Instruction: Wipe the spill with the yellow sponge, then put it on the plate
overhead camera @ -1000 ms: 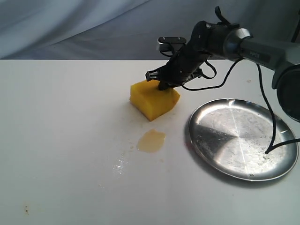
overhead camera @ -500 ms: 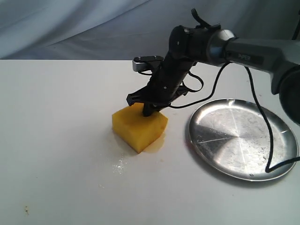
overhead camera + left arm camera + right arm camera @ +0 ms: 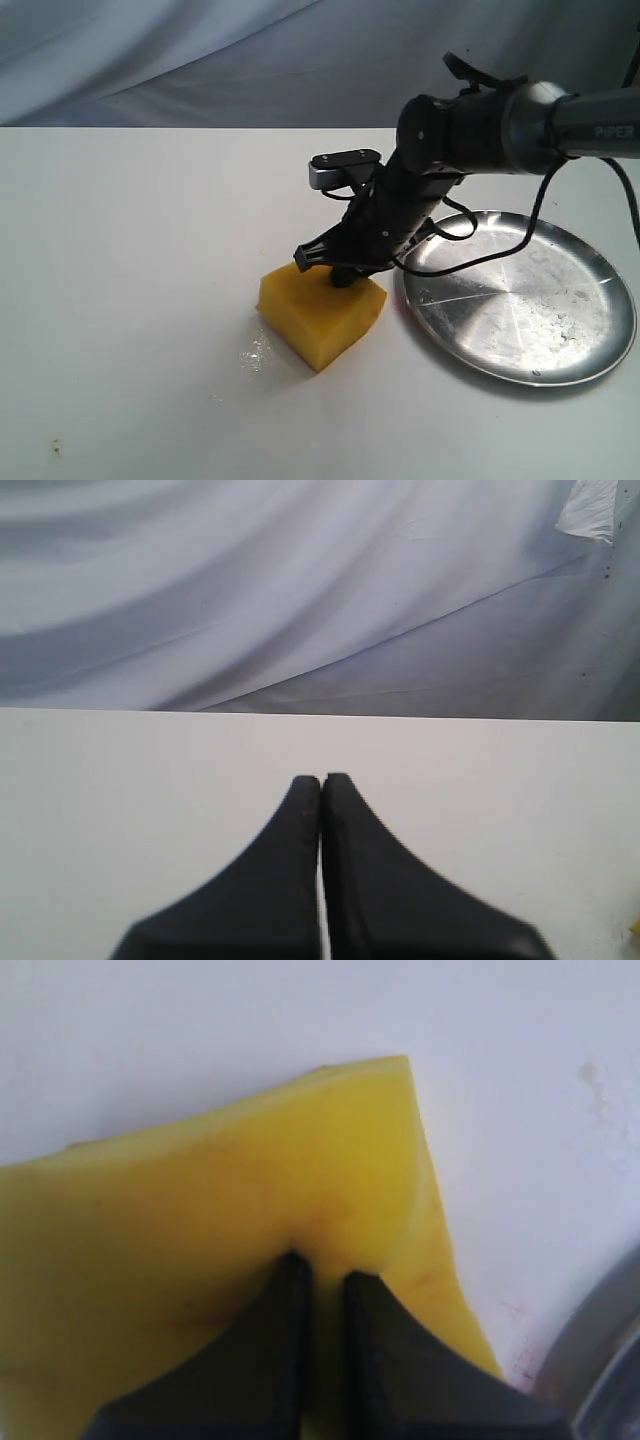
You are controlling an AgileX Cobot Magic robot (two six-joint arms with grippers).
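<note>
The yellow sponge is near the plate's rim [image 3: 407,306] and droplets shine past the sponge's other side, so my right gripper should first wipe back over the droplets [image 3: 251,357].
The yellow sponge [image 3: 320,315] sits on the white table just left of the silver plate [image 3: 520,295]. My right gripper [image 3: 340,272] is shut on the sponge, pinching foam at its top; the right wrist view shows the sponge [image 3: 200,1250] squeezed around the right gripper [image 3: 325,1275]. The tan spill is hidden, with the sponge over the place where it lay. My left gripper [image 3: 321,780] is shut on nothing above bare table and does not appear in the exterior view.
Tiny clear droplets [image 3: 252,355] glisten on the table left of the sponge. A grey cloth backdrop [image 3: 200,60] hangs behind the table. The plate's rim [image 3: 600,1360] lies close beside the sponge. A black cable [image 3: 500,250] loops over the plate.
My right gripper carried the sponge from behind the spill forward onto it, then slid it a little toward the plate and the front. The spill no longer shows.
</note>
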